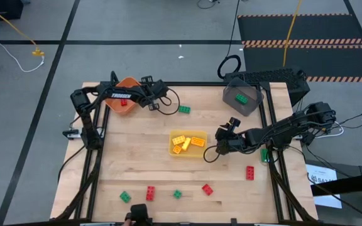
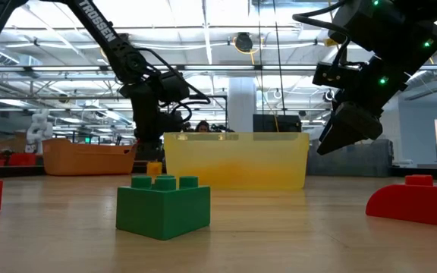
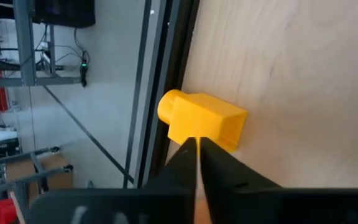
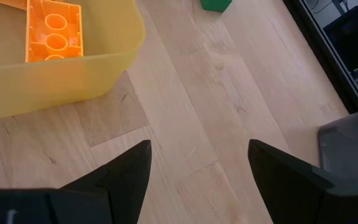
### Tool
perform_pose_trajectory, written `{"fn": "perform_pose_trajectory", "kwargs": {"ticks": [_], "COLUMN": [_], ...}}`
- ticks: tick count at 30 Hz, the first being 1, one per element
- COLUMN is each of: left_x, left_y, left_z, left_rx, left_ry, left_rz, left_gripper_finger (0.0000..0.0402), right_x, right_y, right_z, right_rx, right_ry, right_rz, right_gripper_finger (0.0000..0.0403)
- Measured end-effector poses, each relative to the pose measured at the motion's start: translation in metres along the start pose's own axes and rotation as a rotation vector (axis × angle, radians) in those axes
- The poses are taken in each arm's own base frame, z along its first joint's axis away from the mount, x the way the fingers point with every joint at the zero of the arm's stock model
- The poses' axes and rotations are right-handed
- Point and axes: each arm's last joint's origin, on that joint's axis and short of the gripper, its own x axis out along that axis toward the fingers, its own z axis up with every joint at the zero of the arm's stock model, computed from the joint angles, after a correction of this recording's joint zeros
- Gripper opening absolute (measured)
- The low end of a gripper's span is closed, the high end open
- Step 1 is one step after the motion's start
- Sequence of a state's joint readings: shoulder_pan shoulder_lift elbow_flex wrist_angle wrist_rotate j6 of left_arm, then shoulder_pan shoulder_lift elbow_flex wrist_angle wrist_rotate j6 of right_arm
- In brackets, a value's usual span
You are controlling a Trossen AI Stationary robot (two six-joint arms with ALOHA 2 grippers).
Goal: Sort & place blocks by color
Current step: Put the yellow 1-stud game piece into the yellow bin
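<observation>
My left gripper is slanting its shut fingers at the yellow block's near side (image 3: 219, 140), so I should open them, turn in line and straddle the block's body (image 3: 202, 118).
A small yellow block (image 3: 204, 121) lies on the wood near the table's far edge, beside the orange bin (image 1: 126, 94). My left gripper (image 3: 197, 140) is shut with its tips right at this block; in the high view the gripper (image 1: 152, 90) hides it. In the low view the block (image 2: 154, 168) shows just under the fingers. My right gripper (image 4: 197, 149) hangs open above bare wood, to the right of the yellow bin (image 1: 188, 143), with nothing between its fingers. A green block (image 1: 184, 109) rests on the table right of the left gripper. My left gripper's shut fingertips (image 3: 191, 149) slant down at the yellow block's near side (image 3: 211, 135). The block lies on the table with a stud pointing toward the far edge. I cannot tell whether the tips touch it.
The yellow bin holds yellow blocks, the orange bin a red one (image 1: 124, 102), the dark grey bin (image 1: 242, 99) a green one. Loose red blocks (image 1: 249, 172) (image 1: 207, 189) (image 1: 150, 193) and green blocks (image 1: 177, 194) (image 1: 125, 197) lie toward the near edge.
</observation>
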State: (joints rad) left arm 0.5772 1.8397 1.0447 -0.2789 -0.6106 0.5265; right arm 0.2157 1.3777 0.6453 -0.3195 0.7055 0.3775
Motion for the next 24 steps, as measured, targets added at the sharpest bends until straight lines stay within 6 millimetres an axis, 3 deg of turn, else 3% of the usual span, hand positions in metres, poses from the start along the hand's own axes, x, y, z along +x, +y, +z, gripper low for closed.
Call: {"fn": "perform_pose_trajectory", "kwargs": {"ticks": [14, 19, 24], "left_x": [-0.010, -0.007, -0.005], "left_y": [-0.012, -0.008, -0.008], "left_z": [0.007, 0.005, 0.001], "left_rx": [0.041, 0.035, -0.006], "left_ry": [-0.019, -0.011, -0.002], "left_rz": [0.006, 0.008, -0.052], "left_gripper_finger": [0.0008, 0.0047, 0.0126], "right_x": [0.000, 0.000, 0.000], "right_y": [0.000, 0.000, 0.000], "right_z": [0.000, 0.000, 0.000], "right_rx": [0.000, 0.000, 0.000], "right_ry": [0.000, 0.000, 0.000], "right_rz": [0.000, 0.000, 0.000], "right_gripper_finger": [0.0258, 0.0258, 0.0258]}}
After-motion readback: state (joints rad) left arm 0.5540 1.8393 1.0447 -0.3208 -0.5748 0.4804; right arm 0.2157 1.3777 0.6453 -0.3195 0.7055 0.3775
